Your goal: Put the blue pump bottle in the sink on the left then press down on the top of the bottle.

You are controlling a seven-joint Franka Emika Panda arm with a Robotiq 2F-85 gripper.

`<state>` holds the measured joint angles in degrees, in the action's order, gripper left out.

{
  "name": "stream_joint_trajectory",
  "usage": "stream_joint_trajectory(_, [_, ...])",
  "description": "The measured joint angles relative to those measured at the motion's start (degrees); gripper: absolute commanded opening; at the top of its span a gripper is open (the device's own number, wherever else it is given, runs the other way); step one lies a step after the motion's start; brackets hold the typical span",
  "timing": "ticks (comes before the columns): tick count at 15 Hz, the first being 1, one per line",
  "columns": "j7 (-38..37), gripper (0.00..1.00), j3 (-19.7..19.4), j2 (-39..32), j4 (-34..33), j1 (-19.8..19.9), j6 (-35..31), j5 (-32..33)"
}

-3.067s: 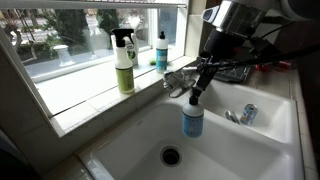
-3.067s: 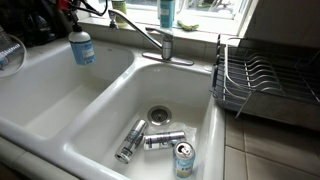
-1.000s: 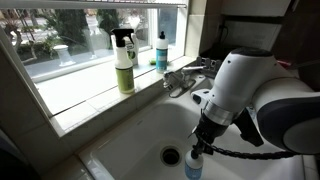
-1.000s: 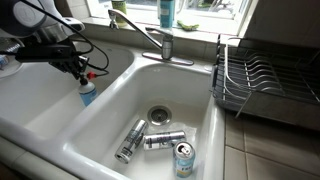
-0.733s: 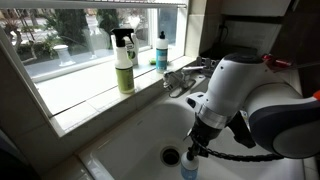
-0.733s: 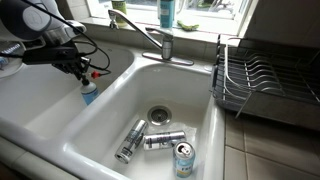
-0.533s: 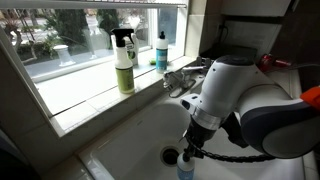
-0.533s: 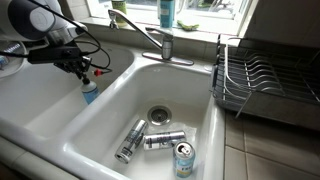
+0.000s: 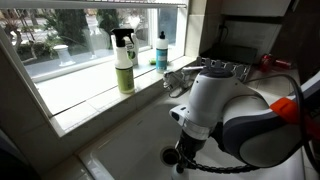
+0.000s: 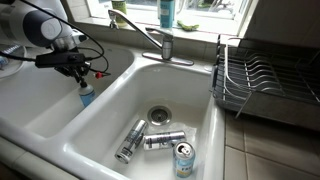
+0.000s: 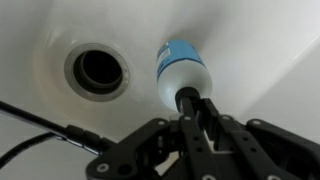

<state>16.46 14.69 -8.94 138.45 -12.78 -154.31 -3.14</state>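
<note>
The pump head [image 11: 186, 95] has my gripper's fingers clamped around it. I should open them, lift clear, and then close them over the bottle's top [image 10: 84, 83] to press down.
The blue pump bottle [image 10: 86, 96] stands upright low inside the sink [image 10: 45, 108], near its wall. My gripper [image 10: 84, 74] reaches down from above and is shut on the top of the bottle. In the wrist view the fingers [image 11: 204, 112] clamp the pump head, which they hide, and the blue body [image 11: 183, 68] hangs below them beside the dark drain hole [image 11: 98, 70]. In an exterior view the picture edge cuts off the bottle; only its top shows below the gripper [image 9: 184, 157] over the sink [image 9: 125, 135] next to the drain [image 9: 169, 155].
The faucet [image 10: 158, 42] stands between the two basins. Three cans [image 10: 150, 140] lie in the other basin, with a dish rack [image 10: 265, 85] beside it. A yellow-green spray bottle [image 9: 124, 62] and a teal bottle [image 9: 161, 52] stand on the windowsill. A black cable [image 11: 45, 125] trails near the drain.
The arm has moved down and sideways into the basin, carrying the bottle lower towards the sink floor near the drain. The grip has stayed the same.
</note>
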Motion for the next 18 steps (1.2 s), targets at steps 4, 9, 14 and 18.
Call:
stream_joint_trajectory(4, [0.68,0.63,0.63,-1.09,-0.79,0.13,0.0,-0.01])
stream_joint_trajectory(9, [0.76,1.0,1.07,-1.02,-1.64,0.2,0.0,-0.01])
stream_joint_trajectory(14, [0.52,1.0,1.3,0.33,-1.77,0.18,2.11,-0.01])
stream_joint_trajectory(18, [-0.07,0.6,1.42,2.94,-1.77,0.11,7.06,-0.01])
